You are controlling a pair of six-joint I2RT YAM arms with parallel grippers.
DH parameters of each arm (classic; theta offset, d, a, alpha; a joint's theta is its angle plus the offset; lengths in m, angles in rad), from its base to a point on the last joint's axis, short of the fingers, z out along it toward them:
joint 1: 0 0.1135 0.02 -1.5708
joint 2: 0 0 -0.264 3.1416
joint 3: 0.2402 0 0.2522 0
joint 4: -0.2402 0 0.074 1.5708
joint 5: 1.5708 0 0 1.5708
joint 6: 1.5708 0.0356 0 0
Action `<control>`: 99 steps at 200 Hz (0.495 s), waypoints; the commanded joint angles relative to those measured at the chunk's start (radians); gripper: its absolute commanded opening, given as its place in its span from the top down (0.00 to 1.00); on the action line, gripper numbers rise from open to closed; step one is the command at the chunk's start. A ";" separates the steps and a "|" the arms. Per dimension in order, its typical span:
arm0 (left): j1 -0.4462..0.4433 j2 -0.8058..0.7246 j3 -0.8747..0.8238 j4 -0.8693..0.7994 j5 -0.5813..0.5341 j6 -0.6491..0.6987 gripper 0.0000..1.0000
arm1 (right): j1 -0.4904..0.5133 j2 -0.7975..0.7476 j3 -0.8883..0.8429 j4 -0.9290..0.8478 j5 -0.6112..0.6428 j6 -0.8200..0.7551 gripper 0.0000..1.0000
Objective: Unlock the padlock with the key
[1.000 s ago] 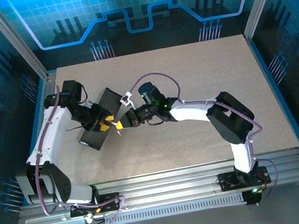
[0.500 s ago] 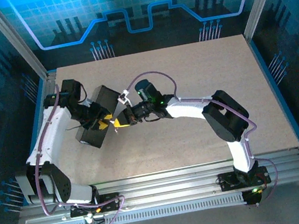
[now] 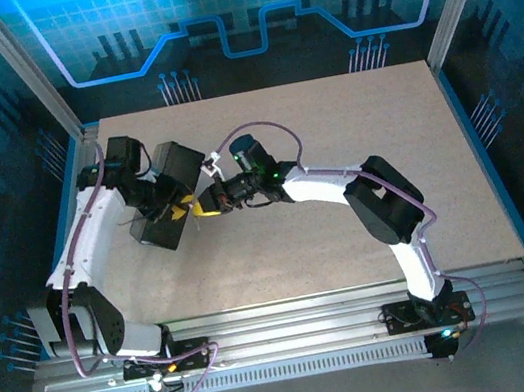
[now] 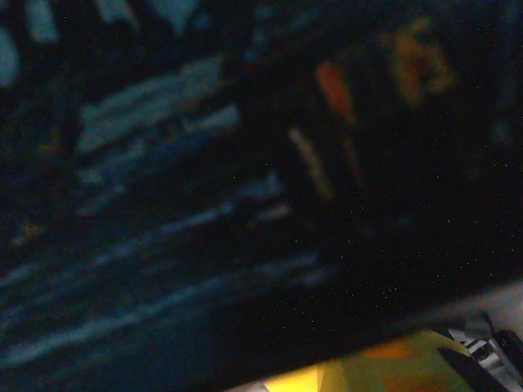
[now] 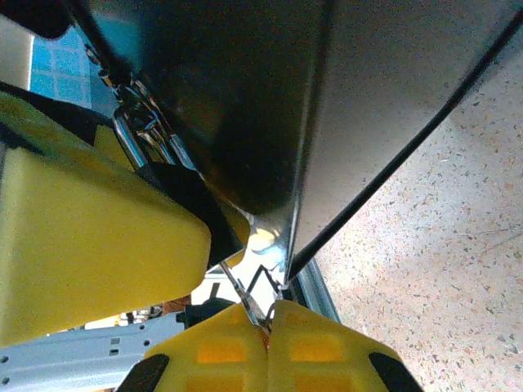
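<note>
The key sits at a slant from the padlock to the fingers of the robot's right gripper, so the right gripper should open, move back and grasp the key's head (image 5: 260, 315) straighter before it turns the key.
In the right wrist view my right gripper (image 5: 268, 325) is shut on the key (image 5: 245, 296), a thin metal sliver sticking up and to the left from between the yellow tips. Its tip reaches the lower end of the padlock (image 5: 176, 189), a small dark body with a silvery shackle hooked at the box's edge. The padlock sits between the left gripper's yellow fingers (image 5: 82, 245). From above, the left gripper (image 3: 177, 210) and right gripper (image 3: 205, 206) meet at the right side of the dark box (image 3: 175, 163). I cannot tell whether the key is inside the lock.
The dark box (image 5: 270, 98) hangs tilted over the speckled table (image 3: 330, 123), its shiny side close above my right fingertips. Its painted lid (image 4: 163, 204) is a dark blur in the left wrist view. Metal frame posts stand at the table's left and right edges.
Both grippers and the box have shifted left and towards the back of the table. The box has turned a little, and the right arm has stretched further left.
</note>
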 commanded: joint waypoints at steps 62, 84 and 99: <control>-0.096 -0.036 -0.084 -0.018 0.267 -0.004 1.00 | -0.061 -0.010 0.122 0.318 0.140 0.177 0.98; -0.094 -0.053 -0.099 0.023 0.251 -0.058 1.00 | -0.046 -0.010 0.133 0.331 0.123 0.183 0.90; -0.079 -0.055 -0.085 0.020 0.214 -0.082 1.00 | -0.042 -0.041 0.082 0.272 0.116 0.122 0.85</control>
